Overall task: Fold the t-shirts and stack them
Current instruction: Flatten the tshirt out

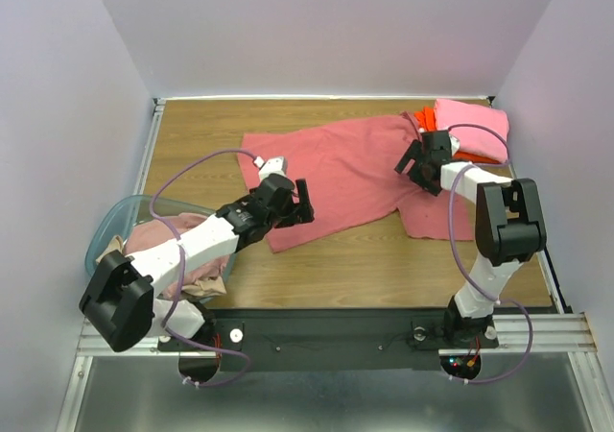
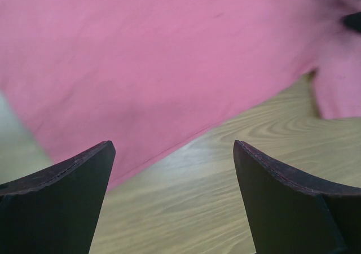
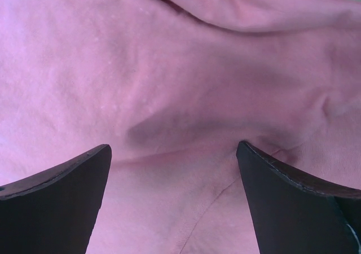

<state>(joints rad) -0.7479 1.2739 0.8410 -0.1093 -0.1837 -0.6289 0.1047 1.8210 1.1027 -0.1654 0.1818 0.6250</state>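
Note:
I expect the salmon-red t-shirt's near sleeve (image 1: 435, 223) to flop over the t-shirt when I lift the t-shirt's straight side edge (image 1: 336, 231), because the sleeve sticks out past that edge.
A large salmon-red t-shirt (image 1: 345, 178) lies spread across the wooden table. My left gripper (image 1: 305, 204) is open and empty, well above the table at the shirt's near-left hem (image 2: 163, 73). My right gripper (image 1: 411, 168) is open and empty, low over the shirt's right side; cloth with a seam fills its view (image 3: 186, 96). A bright pink folded shirt (image 1: 470, 120) lies on an orange one (image 1: 475, 154) at the back right. Pale pink (image 1: 158, 235) and beige (image 1: 206, 280) shirts lie in the basket.
A translucent blue-green plastic basket (image 1: 107, 228) stands at the near left, partly under my left arm. Pale grey-white walls close in the table on three sides. Bare wood (image 1: 365, 269) shows in front of the shirt.

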